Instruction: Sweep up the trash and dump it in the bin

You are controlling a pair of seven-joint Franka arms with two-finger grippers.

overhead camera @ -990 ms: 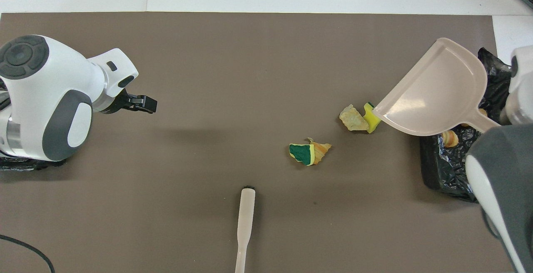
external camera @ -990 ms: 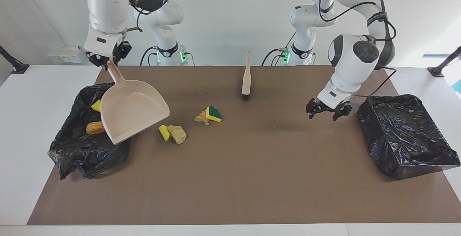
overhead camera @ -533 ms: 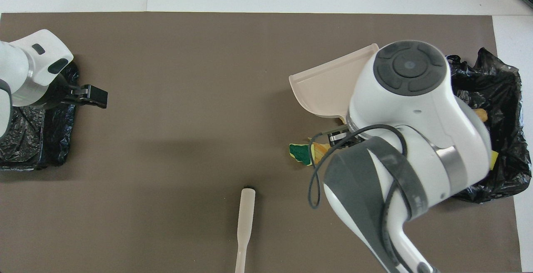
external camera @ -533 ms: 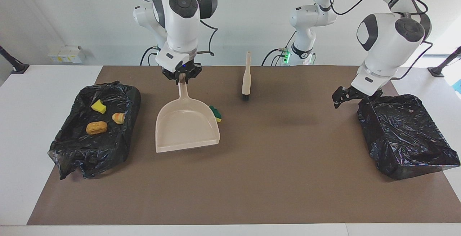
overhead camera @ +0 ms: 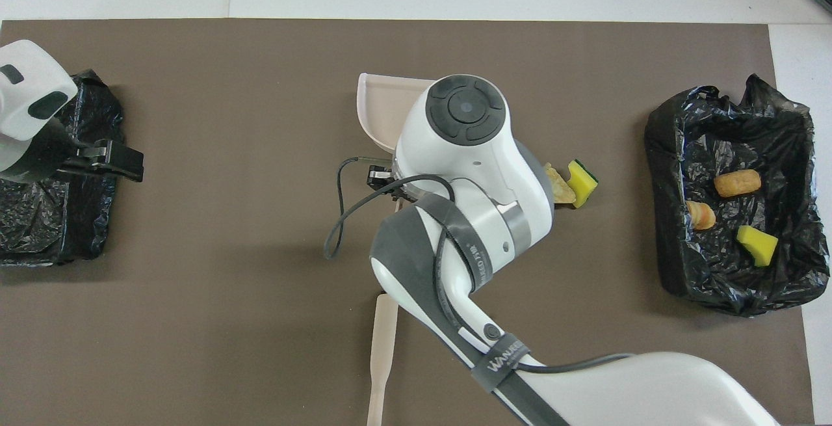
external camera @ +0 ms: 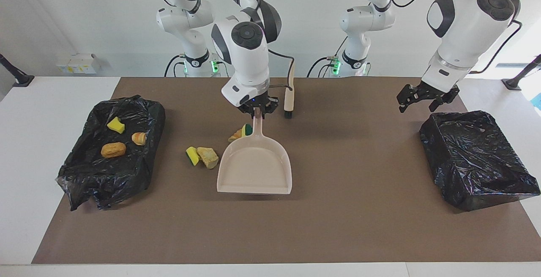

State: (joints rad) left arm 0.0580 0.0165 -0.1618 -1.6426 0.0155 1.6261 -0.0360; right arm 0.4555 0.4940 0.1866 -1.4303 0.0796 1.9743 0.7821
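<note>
The dustpan (external camera: 255,169) is empty and the mat (external camera: 317,183) toward my left gripper is free, so my right gripper should go on bringing the dustpan there until it lies flat.
My right gripper (external camera: 257,114) is shut on the handle of the beige dustpan (external camera: 255,167), whose pan sits low at mid-mat, mouth pointing away from the robots. In the overhead view a good part of the dustpan's pan (overhead camera: 380,107) shows past the arm. Trash on the mat: a yellow-green scrap (external camera: 192,155) (overhead camera: 582,182) and a tan chunk (external camera: 208,157) beside the pan, toward the right arm's end, and a green-yellow and orange pair (external camera: 241,133) beside the handle. The black-lined bin (external camera: 80,175) (overhead camera: 669,153) holds three scraps (external camera: 113,149). My left gripper (external camera: 427,99) (overhead camera: 123,162) is open and empty.
The beige brush (external camera: 289,95) (overhead camera: 383,348) lies on the mat nearer to the robots than the dustpan. A second black-lined bin (external camera: 477,158) (overhead camera: 52,218) stands at the left arm's end, and the left gripper hangs over its edge.
My right gripper has carried the empty dustpan from over the bin to mid-mat and lowered it beside the scraps. My left gripper has risen and moved toward the second bin.
</note>
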